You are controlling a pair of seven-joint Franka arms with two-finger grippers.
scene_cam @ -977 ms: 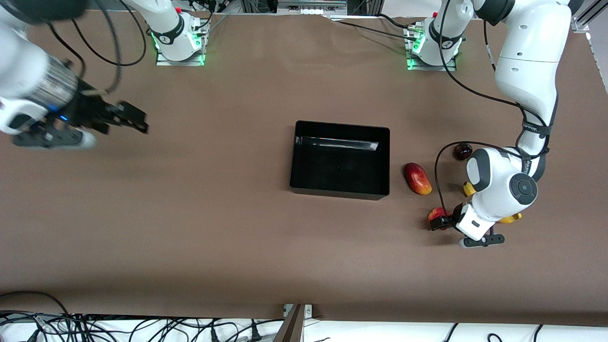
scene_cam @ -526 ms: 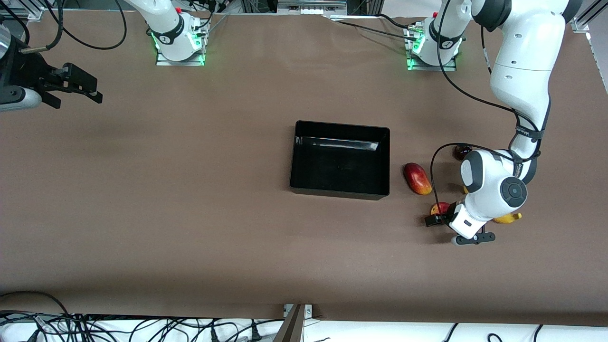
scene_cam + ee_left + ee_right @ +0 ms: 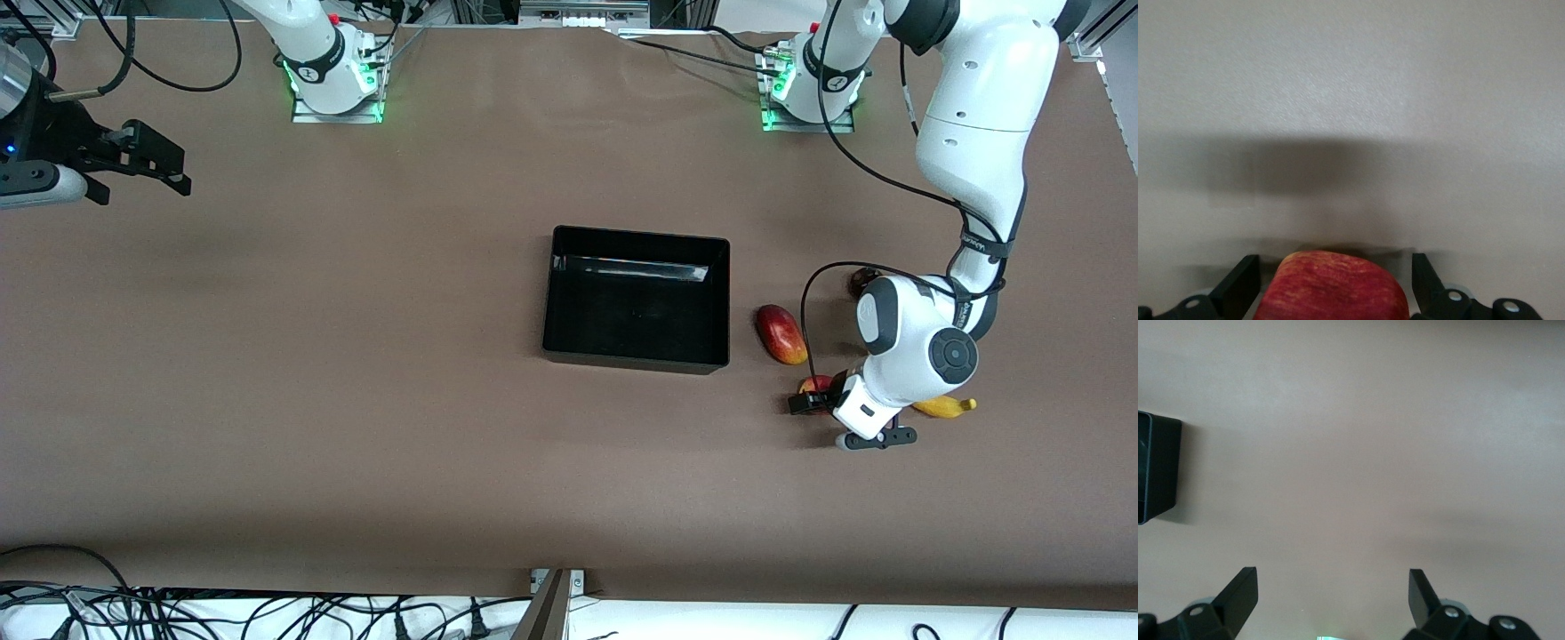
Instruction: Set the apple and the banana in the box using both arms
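Note:
The banana (image 3: pixel 945 406) is next to the apple, on the other side of the box from the robot's right gripper, so next the left gripper puts the apple (image 3: pixel 815 383) in the box first and then the banana.
The deep-red streaky apple (image 3: pixel 813 384) lies on the table between the banana and the box, toward the left arm's end. My left gripper (image 3: pixel 811 396) is low at it and open. In the left wrist view the apple (image 3: pixel 1335 293) sits between the two fingers (image 3: pixel 1238 287) with a small gap on each side. The yellow banana (image 3: pixel 947 407) lies beside the apple, partly hidden by the left arm. The black box (image 3: pixel 640 236) stands empty mid-table. My right gripper (image 3: pixel 180 173) is open and empty over the table at the right arm's end; its wrist view (image 3: pixel 1331 587) shows the box's corner (image 3: pixel 1158 467).
An oblong red-and-yellow fruit (image 3: pixel 781 334) lies between the box and the left arm. A dark round fruit (image 3: pixel 857 283) shows partly at the left arm's wrist. Brown table surface stretches between the box and the right gripper.
The right arm has swung away toward its own end of the table, then held. The left gripper has crept toward the box, lowering around the apple.

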